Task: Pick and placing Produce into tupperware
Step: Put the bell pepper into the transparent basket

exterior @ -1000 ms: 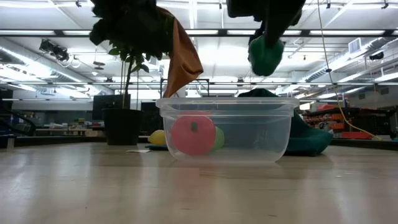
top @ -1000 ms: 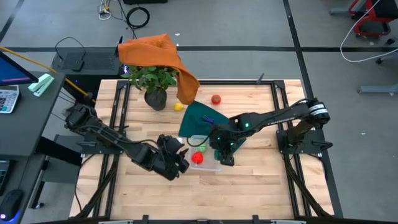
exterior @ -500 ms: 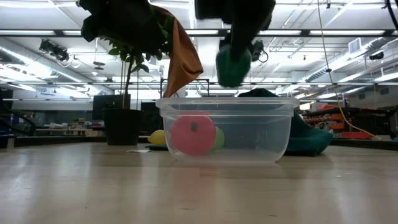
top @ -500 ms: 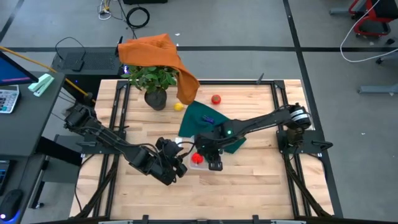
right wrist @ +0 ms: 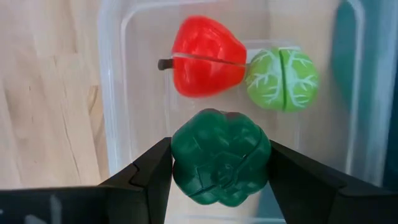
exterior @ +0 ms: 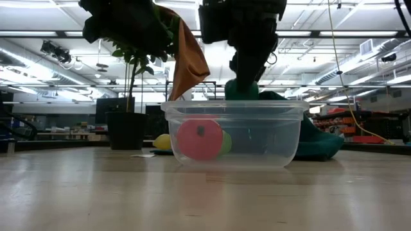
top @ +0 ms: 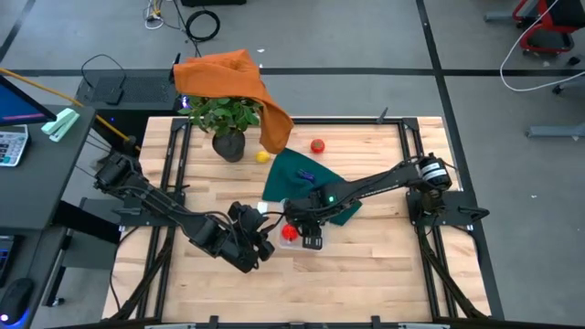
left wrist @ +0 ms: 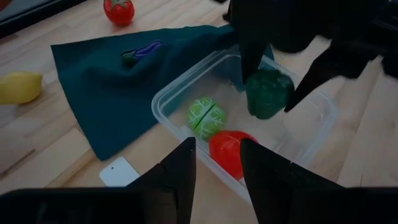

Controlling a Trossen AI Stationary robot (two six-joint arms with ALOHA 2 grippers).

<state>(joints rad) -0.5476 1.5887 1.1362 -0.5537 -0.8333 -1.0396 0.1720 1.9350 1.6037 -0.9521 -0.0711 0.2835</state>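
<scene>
The dark green vegetable (left wrist: 268,93) is hanging higher than the tupperware's rim, above the open part of its bottom (left wrist: 268,129), so the robot's right gripper should go on moving down until it gets close to that bottom, and then let go.
The clear tupperware (exterior: 192,108) stands on the wooden table, holding a red toy fruit (right wrist: 204,57) and a light green cabbage-like piece (right wrist: 283,78). My right gripper (top: 309,238) hangs over it, shut on a dark green toy vegetable (right wrist: 221,155), which is just above the rim in the low view (exterior: 240,90). My left gripper (left wrist: 217,174) is open at the container's left near side (top: 259,240), touching nothing. A tomato (left wrist: 119,10) and a lemon (left wrist: 18,86) lie on the table, and a dark blue eggplant (left wrist: 140,52) lies on the teal cloth. My right gripper pinches the dark green vegetable between its two fingers (right wrist: 152,171), one on each of its opposite sides (right wrist: 180,155). The fingers come from above, pointing down. The vegetable is lifted clear, over the container's open top, beside the red and light green pieces.
A teal cloth (top: 306,178) lies just beyond the container. A potted plant (top: 224,121) with an orange cloth (top: 228,78) draped over it stands at the table's far left. A small white tag (left wrist: 121,173) lies beside the container. Bare wood stretches along the near edge.
My right gripper has carried the dark green vegetable toward the table's left, from beside the container's right end to over its middle. It has then come down until the vegetable is just above the rim. My left arm has drawn back a little toward the near left.
</scene>
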